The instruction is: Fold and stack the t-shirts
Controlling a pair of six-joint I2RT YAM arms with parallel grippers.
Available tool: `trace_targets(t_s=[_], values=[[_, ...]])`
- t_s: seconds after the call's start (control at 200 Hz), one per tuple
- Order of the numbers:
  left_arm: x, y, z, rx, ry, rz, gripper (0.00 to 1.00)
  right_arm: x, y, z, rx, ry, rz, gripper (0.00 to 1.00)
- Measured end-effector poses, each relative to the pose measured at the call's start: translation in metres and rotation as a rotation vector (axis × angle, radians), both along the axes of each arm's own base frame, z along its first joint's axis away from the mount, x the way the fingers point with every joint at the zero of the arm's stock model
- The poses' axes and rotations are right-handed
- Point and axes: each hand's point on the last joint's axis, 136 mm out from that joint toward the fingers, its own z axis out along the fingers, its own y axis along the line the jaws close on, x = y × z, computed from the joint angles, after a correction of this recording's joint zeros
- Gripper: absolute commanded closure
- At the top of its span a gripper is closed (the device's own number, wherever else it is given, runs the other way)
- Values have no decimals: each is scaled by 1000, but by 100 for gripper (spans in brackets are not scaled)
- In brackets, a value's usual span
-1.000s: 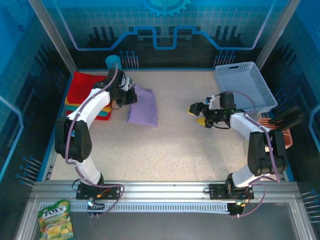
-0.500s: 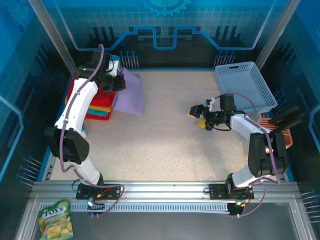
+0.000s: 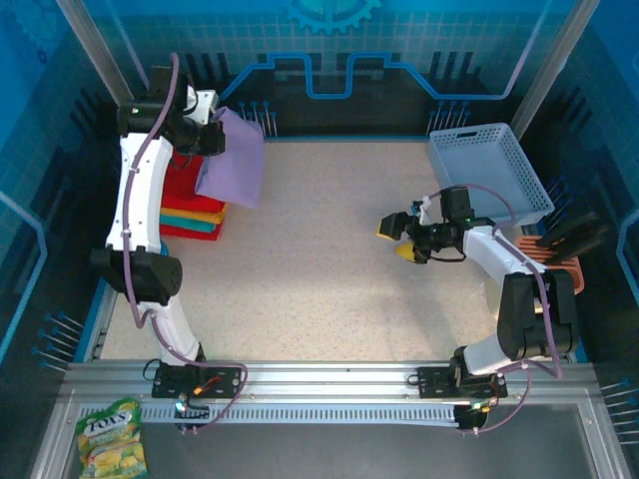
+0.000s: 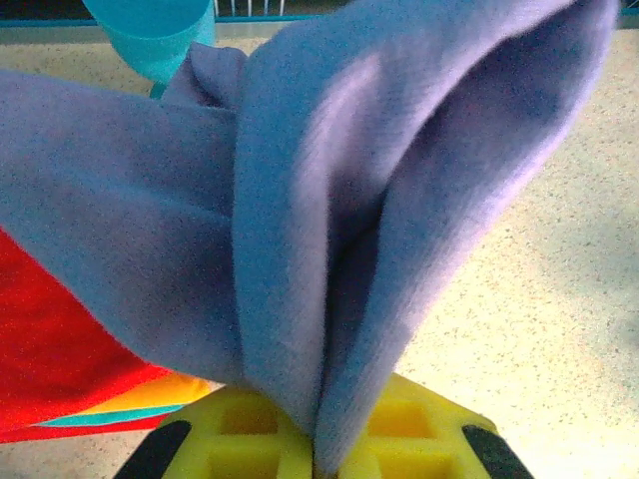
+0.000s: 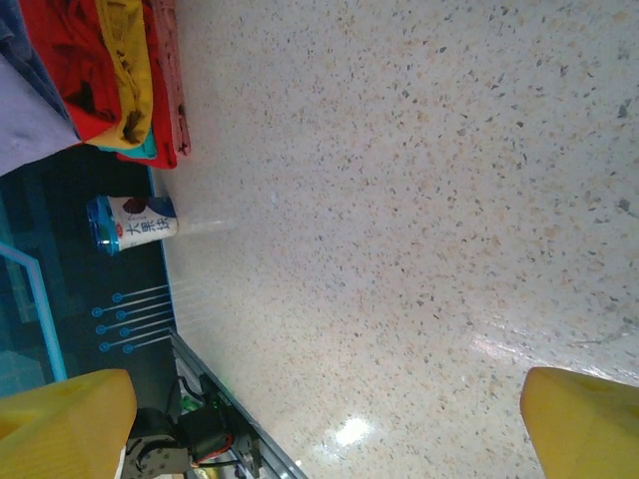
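The folded purple t-shirt hangs partly past the stack's edge, so my left gripper needs to keep pulling it across the red t-shirt until it covers the stack.
The folded lavender-purple t-shirt hangs in the air at the back left, pinched at its edge by my left gripper, which is shut on it. In the left wrist view the purple cloth rises from between the yellow fingers. It hangs partly over the stack of folded red, yellow-orange and teal t-shirts, whose edge lies below the purple cloth. My right gripper hovers open over the bare table at the right, its yellow fingertips spread wide with nothing between them.
A pale blue lattice basket stands at the back right. A teal cup sits at the back wall behind the stack. A small printed cup stands on the table at its left edge. A snack bag lies on the near rail.
My left gripper has lifted the purple t-shirt off the table and carried it left and back, up over the stack. The right arm has barely moved.
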Motion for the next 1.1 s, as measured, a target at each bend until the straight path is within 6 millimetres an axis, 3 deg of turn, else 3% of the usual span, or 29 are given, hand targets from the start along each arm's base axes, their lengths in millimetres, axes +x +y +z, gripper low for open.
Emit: trace_targets(t_s=[0.245,0.58,0.895,1.101], values=[[0,24,-17,3,70,17,100,-6,-4,-1,-40,19,4,0],[0,46,5,29,12,18,100,-8,-1,0,-98,28,20,0],[12,79,-28,37,88,59,100,-8,18,0,-161,18,70,0],[17,94,-33,48,87,71,100,-7,34,-6,-201,34,111,0]])
